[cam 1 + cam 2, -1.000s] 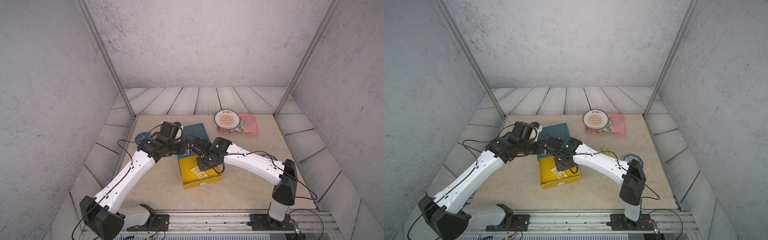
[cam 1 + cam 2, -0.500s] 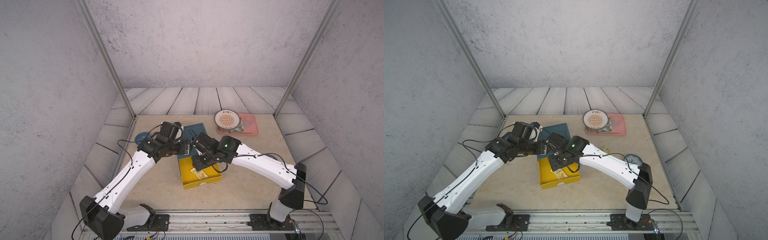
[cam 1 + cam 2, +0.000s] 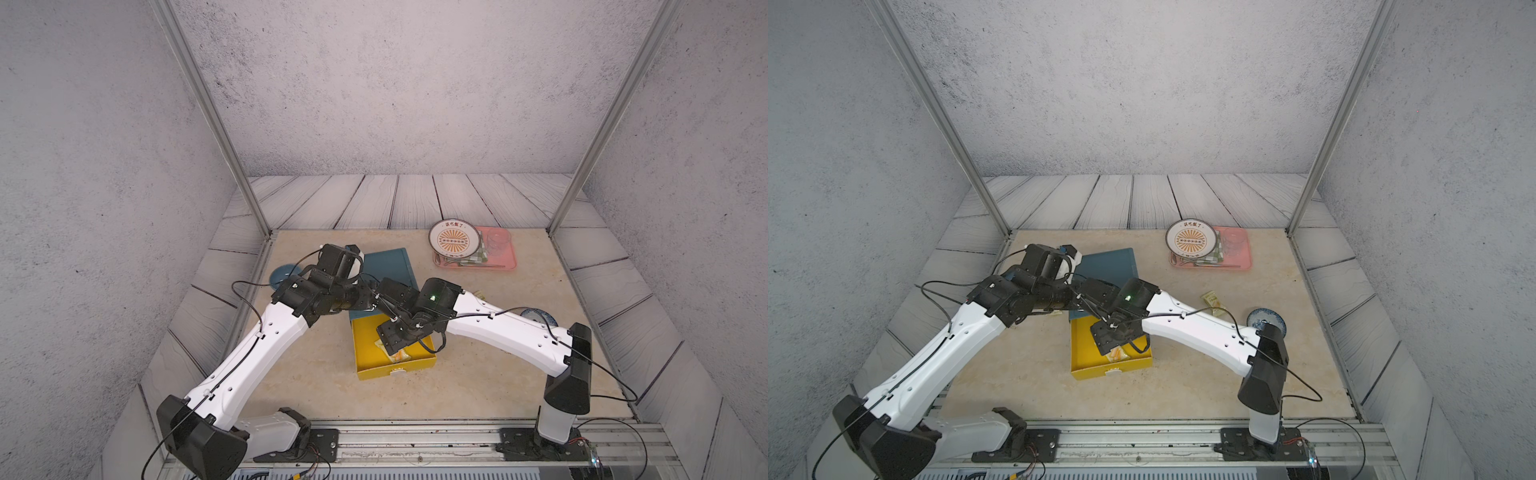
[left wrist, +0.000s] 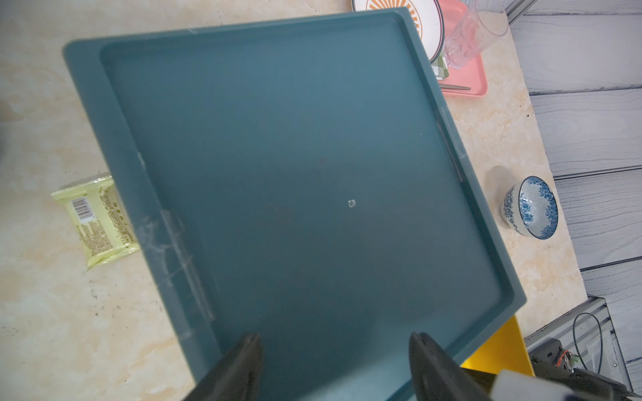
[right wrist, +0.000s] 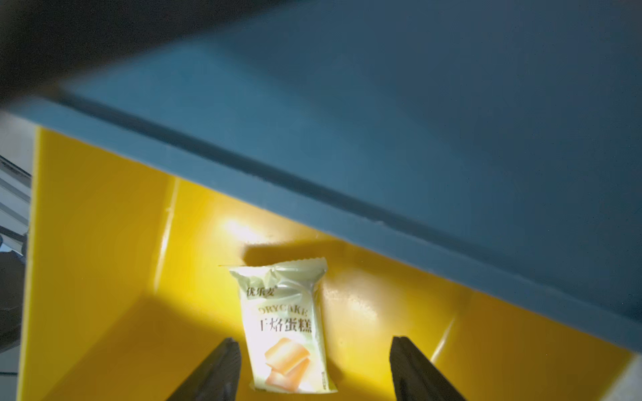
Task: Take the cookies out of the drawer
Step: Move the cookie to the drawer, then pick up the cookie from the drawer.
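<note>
The robot's left gripper is crowding the right gripper's wrist (image 3: 377, 296) over the teal box, so the left gripper should move left, away from it, before the right gripper takes the cookie packet (image 3: 1117, 354).
The yellow drawer (image 3: 368, 357) (image 5: 104, 277) stands pulled out of a teal box (image 3: 386, 266) (image 4: 295, 156). One pale yellow cookie packet (image 5: 286, 326) (image 3: 1117, 354) lies flat on the drawer floor. My right gripper (image 5: 314, 342) hangs open just above it, a finger on either side, not touching it. A second pale packet (image 4: 95, 222) (image 3: 1212, 302) lies on the table beside the box. My left gripper (image 4: 335, 342) is open over the box's top with nothing between its fingers.
A pink tray (image 3: 505, 264) with a patterned plate (image 3: 454, 239) and a clear glass (image 3: 498, 240) stands at the back right. A blue-and-white bowl (image 3: 1266, 324) sits by the right arm. A blue dish (image 3: 284, 274) lies left of the box.
My right gripper's jaws have spread wide over the packet in the drawer, and the right arm's elbow has swung to the right and back. The left arm has stayed put.
</note>
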`<state>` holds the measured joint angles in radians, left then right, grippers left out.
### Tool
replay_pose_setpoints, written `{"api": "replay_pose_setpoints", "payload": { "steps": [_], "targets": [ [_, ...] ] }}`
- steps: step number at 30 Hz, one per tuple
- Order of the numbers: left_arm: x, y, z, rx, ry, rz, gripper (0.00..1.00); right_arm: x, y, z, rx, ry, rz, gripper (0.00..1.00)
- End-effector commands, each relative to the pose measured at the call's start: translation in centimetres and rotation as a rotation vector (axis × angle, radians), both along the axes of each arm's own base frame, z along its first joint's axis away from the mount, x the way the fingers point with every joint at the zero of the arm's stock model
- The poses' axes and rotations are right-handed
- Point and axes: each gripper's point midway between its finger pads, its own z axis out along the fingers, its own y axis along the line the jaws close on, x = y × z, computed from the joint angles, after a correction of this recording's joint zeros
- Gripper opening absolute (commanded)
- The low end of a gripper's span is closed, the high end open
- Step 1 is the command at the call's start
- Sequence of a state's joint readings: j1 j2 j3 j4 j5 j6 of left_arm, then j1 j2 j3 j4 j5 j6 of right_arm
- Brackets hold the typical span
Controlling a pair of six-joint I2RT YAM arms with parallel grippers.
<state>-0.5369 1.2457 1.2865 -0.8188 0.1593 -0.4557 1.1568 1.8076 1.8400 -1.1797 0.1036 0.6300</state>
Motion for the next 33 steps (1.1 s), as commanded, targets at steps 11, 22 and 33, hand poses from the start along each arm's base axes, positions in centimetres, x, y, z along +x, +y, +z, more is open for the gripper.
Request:
{"api": "replay_pose_setpoints", "payload": {
  "steps": [11,22,33],
  "targets": [
    [-1.5,0.9,-1.2,0.017,0.078,0.033,0.79,-1.3,-0.8,5.4,0.191,-0.066,-0.062,0.75],
    [-0.4,2.4,2.4,-0.042,0.008,0.111,0.87,-2.7,0.6,3.5,0.156,-0.020,-0.060,0.75],
    [0.1,4.1,2.7,-0.059,0.008,0.156,0.93,-2.8,1.5,1.1,0.027,0.004,-0.052,0.75]
  ]
}}
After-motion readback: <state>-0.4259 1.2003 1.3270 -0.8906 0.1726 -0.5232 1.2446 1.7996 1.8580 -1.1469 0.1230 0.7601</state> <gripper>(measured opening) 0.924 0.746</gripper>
